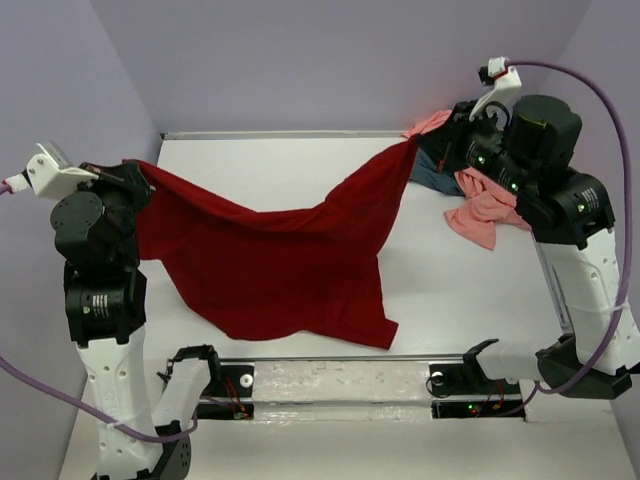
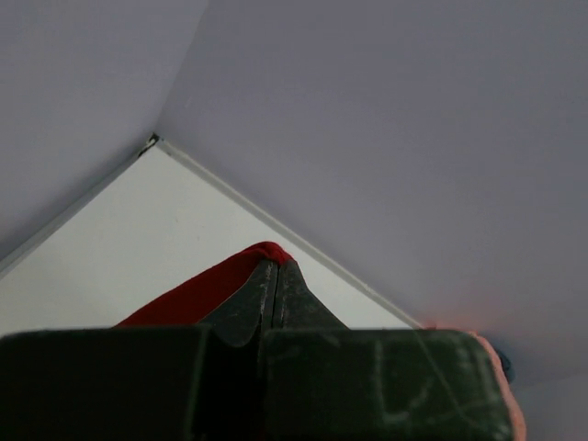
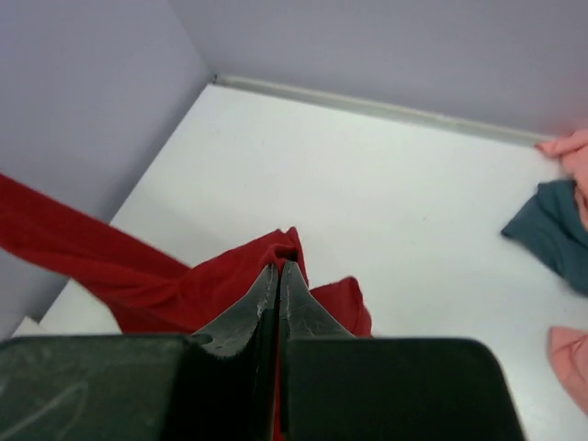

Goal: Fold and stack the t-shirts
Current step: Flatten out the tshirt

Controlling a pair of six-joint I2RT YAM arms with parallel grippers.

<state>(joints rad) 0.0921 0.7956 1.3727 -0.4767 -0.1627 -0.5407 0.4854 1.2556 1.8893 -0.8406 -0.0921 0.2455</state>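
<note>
Next, I lift and swing the t-shirt open with my left gripper and my right gripper, because the dark red t-shirt's lower edge (image 1: 300,332) bunches in narrower than its held top.
A dark red t-shirt (image 1: 280,255) hangs stretched between both arms, its lower part draped on the white table (image 1: 300,160). At the far left my left gripper (image 1: 140,180) is shut on one end of the cloth, red showing at its tip (image 2: 262,253). My right gripper (image 1: 415,143) is shut on the other end, lifted at the back right; the red cloth (image 3: 165,276) bunches round that gripper (image 3: 278,265). Partly under my right arm lie a salmon pink t-shirt (image 1: 485,210) and a slate blue-grey t-shirt (image 1: 432,172), also seen as pink cloth (image 3: 570,152) and blue-grey cloth (image 3: 551,230).
Lilac walls enclose the table on three sides, with a metal strip (image 1: 280,133) along the back edge. A mounting rail (image 1: 340,380) with the arm bases runs along the near edge.
</note>
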